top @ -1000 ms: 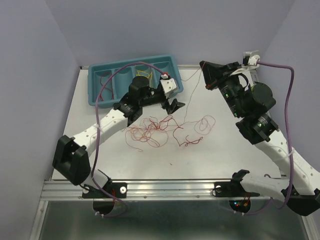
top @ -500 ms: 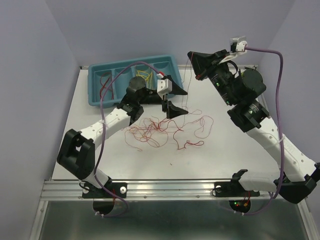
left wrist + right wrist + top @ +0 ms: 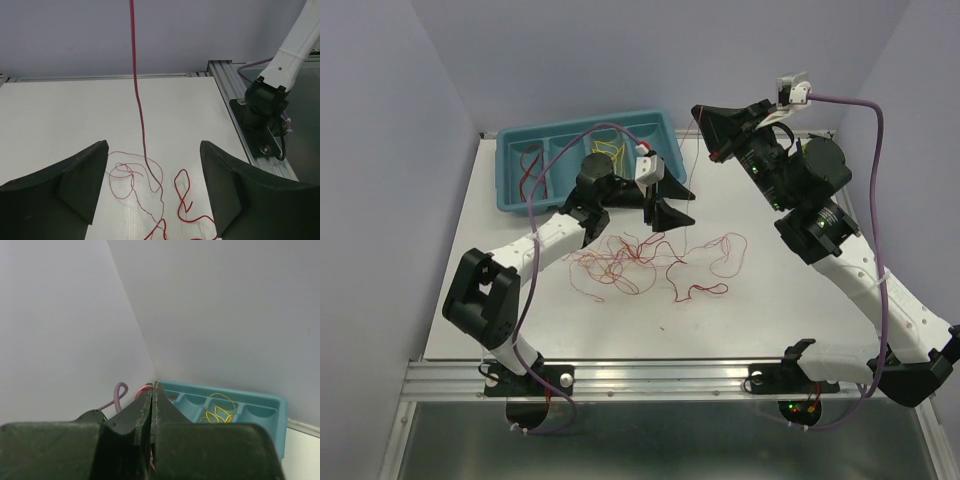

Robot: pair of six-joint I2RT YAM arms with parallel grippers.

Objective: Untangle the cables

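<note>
The red cable (image 3: 689, 188) still runs into the pile (image 3: 684, 258) while the robot's right gripper is raised high, so next the left gripper grabs the hanging part of the red cable and lifts it clear.
A tangle of thin red cables (image 3: 630, 255) lies in curly loops on the white table. My right gripper (image 3: 702, 118) is raised above the back of the table and shut on one red cable (image 3: 695, 190), which hangs taut from it down to the pile. In the right wrist view the jaws (image 3: 152, 387) are pressed together with a bit of red strand (image 3: 142, 389) beside them. My left gripper (image 3: 685, 205) is open and empty, its fingers either side of the hanging strand. In the left wrist view that strand (image 3: 137, 100) runs upright between the fingers (image 3: 75, 185), over loose loops (image 3: 135, 172).
A teal compartment tray (image 3: 515, 200) stands at the back left, holding red cables (image 3: 528, 165) and yellow cables (image 3: 608, 152); it also shows in the right wrist view (image 3: 280, 405). Purple arm cords (image 3: 875, 130) arc over both arms. The metal rail (image 3: 650, 375) runs along the near edge.
My right gripper has moved left and up, pulling the red strand upright. My left gripper has swung right and brought its open fingers around that strand.
</note>
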